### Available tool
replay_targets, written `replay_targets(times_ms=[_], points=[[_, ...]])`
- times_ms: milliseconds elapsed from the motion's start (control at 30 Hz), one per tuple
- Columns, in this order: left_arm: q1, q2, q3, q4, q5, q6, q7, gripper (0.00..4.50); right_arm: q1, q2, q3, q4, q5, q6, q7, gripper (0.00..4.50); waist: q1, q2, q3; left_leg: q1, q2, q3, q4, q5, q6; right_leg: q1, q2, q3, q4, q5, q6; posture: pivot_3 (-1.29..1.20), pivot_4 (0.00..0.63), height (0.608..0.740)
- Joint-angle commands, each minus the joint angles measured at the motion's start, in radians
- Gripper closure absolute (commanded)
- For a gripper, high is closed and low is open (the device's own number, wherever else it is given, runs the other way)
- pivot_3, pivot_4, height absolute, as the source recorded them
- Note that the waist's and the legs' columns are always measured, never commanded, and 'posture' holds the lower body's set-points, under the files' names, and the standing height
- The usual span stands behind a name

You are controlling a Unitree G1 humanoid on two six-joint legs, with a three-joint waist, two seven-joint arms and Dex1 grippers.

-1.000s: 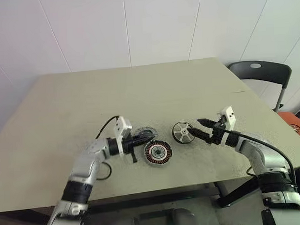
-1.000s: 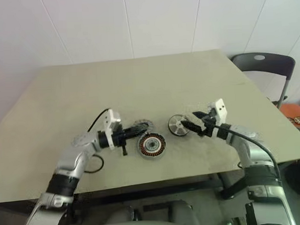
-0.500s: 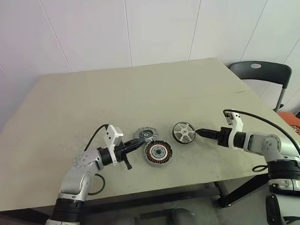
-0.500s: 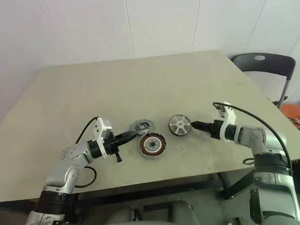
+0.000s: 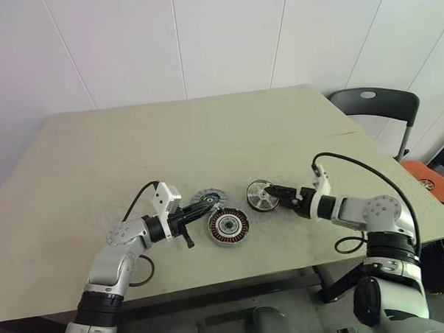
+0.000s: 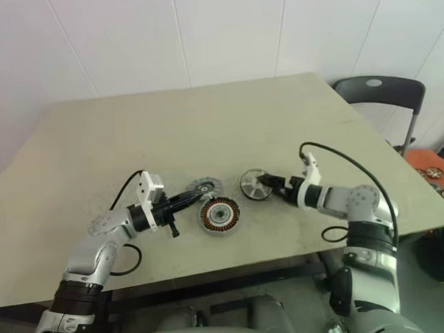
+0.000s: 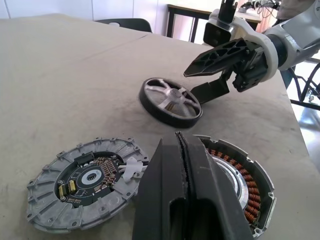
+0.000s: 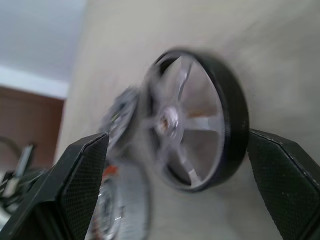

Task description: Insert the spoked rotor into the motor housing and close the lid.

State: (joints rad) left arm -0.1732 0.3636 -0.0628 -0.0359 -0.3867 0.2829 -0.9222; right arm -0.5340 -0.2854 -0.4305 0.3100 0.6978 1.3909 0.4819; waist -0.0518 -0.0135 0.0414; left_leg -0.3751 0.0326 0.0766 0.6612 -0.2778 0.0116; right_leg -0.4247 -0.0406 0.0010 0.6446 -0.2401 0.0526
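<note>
I expect the spoked rotor (image 5: 262, 196) to leave the copper windings showing through when I put it into the motor housing, because there are wide gaps between the spokes (image 8: 201, 97).
The spoked rotor (image 5: 259, 195) lies tilted on the table, a silvery wheel with a dark rim. My right gripper (image 5: 279, 198) is open at the rotor's right edge, rolled so that one finger (image 7: 220, 52) stands above the other; its open fingers frame the rotor (image 8: 200, 135) in the right wrist view. The motor housing (image 5: 228, 226) with copper windings sits left of and nearer than the rotor. The grey lid (image 5: 207, 197) lies behind it, its circuit-bearing face (image 7: 90, 190) up. My left gripper (image 5: 202, 208) is shut and empty, pointing between the lid and the housing (image 7: 240, 170).
The beige table (image 5: 206, 138) is bare beyond the three parts. A black cable (image 5: 142, 269) loops on the table by my left arm. A dark chair (image 5: 367, 105) stands at the table's far right corner.
My right gripper has moved left up to the rotor's edge and rolled, so its fingers now stand one over the other. The left gripper has hardly moved. The camera has shifted a little.
</note>
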Motion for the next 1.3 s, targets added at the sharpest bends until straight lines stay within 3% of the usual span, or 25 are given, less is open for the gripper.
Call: replay_targets(times_ms=[33,67,200,533,733,1033,1300], points=[[-0.036,0.001,0.013,0.001,0.004,-0.040,0.007,4.47,-0.044,0.065,-0.008,-0.002,0.016,-0.011,-0.052,0.00,0.001,0.000,0.000,0.000,0.000,0.000,0.000,0.000,0.000,0.000,0.000,0.000,0.000,0.000,0.000,0.00,0.000,0.740],[-0.038,0.001,0.014,0.003,0.008,-0.048,0.012,4.47,-0.045,0.083,-0.009,0.001,0.010,-0.023,-0.065,0.00,0.003,0.000,0.000,0.000,0.000,0.000,0.000,0.000,0.000,0.000,0.000,0.000,0.000,0.000,0.000,0.00,0.000,0.740],[-0.042,0.009,0.016,0.011,0.013,-0.058,0.020,4.50,-0.037,0.121,-0.021,0.022,0.006,-0.070,-0.099,0.87,0.007,0.000,0.000,-0.001,-0.001,0.000,0.000,0.000,0.000,0.000,-0.002,0.000,-0.001,0.000,0.000,0.00,0.000,0.740],[-0.052,0.013,0.015,0.021,0.011,-0.063,0.027,4.50,-0.033,0.107,-0.007,0.089,-0.004,-0.175,-0.080,4.17,0.006,0.000,0.000,-0.006,-0.002,0.000,0.000,0.000,0.000,0.000,-0.002,-0.001,-0.008,0.003,-0.002,0.00,0.000,0.740],[-0.058,0.011,0.008,0.026,0.014,-0.064,0.028,4.50,-0.028,0.126,-0.032,0.089,0.042,-0.171,-0.080,4.19,0.005,0.000,0.000,-0.005,-0.002,0.001,0.000,0.000,0.000,0.001,-0.003,-0.001,-0.010,0.004,-0.001,0.00,0.000,0.740],[-0.016,0.057,0.035,-0.009,-0.043,-0.014,-0.015,4.50,0.028,0.104,-0.045,-0.109,0.339,0.037,0.144,4.19,0.007,0.001,0.000,-0.014,-0.001,-0.001,-0.001,-0.001,0.001,-0.006,-0.002,-0.002,-0.011,0.007,0.002,0.00,0.000,0.740],[0.005,0.056,0.027,-0.021,-0.041,-0.006,-0.009,4.50,0.108,0.030,0.190,-0.231,0.375,0.111,0.314,4.19,0.007,0.001,0.000,-0.014,-0.002,-0.001,-0.001,-0.001,0.001,-0.006,-0.003,-0.003,-0.013,0.006,0.002,0.00,0.000,0.740]])
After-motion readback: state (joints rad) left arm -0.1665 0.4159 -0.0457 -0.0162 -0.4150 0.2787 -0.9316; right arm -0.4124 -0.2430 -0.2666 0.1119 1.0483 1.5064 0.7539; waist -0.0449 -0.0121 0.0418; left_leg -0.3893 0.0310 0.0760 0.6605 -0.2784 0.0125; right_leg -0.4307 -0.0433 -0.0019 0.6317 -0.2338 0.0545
